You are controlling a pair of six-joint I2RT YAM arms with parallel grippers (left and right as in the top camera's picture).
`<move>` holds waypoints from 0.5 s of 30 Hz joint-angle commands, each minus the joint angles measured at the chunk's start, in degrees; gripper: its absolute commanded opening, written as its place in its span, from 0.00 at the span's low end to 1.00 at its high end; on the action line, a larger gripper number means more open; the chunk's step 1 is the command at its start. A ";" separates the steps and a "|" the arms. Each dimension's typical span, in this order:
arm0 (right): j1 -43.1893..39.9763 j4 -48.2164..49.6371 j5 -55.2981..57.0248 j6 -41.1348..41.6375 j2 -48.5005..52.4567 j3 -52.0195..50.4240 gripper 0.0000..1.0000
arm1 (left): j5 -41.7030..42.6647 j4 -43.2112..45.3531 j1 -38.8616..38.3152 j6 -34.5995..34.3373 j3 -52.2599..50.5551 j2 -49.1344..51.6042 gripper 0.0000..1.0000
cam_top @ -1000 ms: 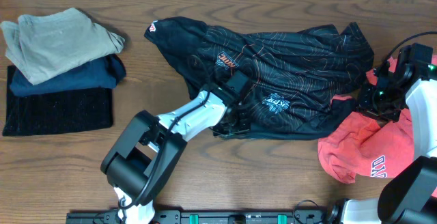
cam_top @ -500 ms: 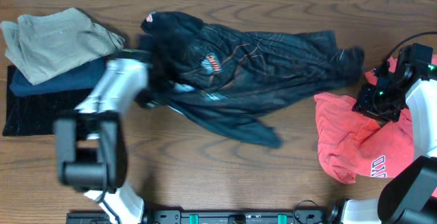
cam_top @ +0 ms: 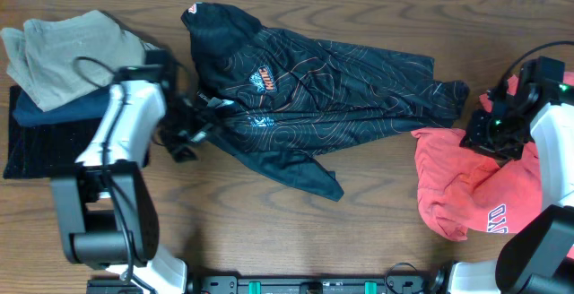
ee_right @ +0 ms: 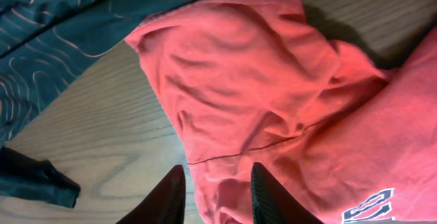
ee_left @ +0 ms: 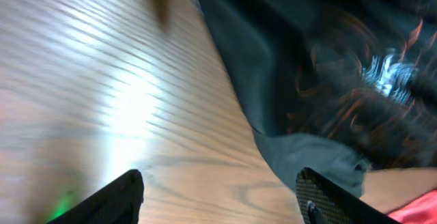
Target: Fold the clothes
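The black jersey will bunch up into a narrow point when the robot's left gripper pinches it, because the jersey's front flap lies limp under a soft crease.
The black jersey with orange contour lines lies crumpled across the middle of the table, one flap reaching toward the front. My left gripper sits at its left edge, open. In the left wrist view only bare wood shows between the left gripper fingers, with the jersey just beyond. A coral-red garment is heaped at the right. My right gripper hovers over its upper left corner. The right gripper fingers stand slightly apart above the red cloth and hold nothing.
A stack of folded clothes sits at the far left: a beige piece on a navy one on a black one. Bare wooden table runs along the front. The jersey's right end touches the red garment.
My left gripper pulled the jersey to the left, then opened and let it go. The jersey now lies further left, still touching the red garment. The right arm has not moved.
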 commanded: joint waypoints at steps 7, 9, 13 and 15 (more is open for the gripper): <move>5.53 0.70 0.09 -0.66 0.07 -2.69 0.31 | 1.64 10.51 -14.03 -5.29 -8.92 -0.02 0.73; 6.03 1.60 0.09 -0.33 0.07 -3.80 0.31 | 1.64 14.03 -15.96 -9.05 -11.28 -0.02 0.73; 6.23 2.82 0.09 -0.17 0.07 -5.68 0.31 | 1.68 19.98 -18.93 -15.23 -14.82 0.04 0.73; 6.23 3.30 0.09 -0.17 0.07 -6.23 0.31 | 1.66 23.34 -20.33 -15.72 -16.04 0.09 0.73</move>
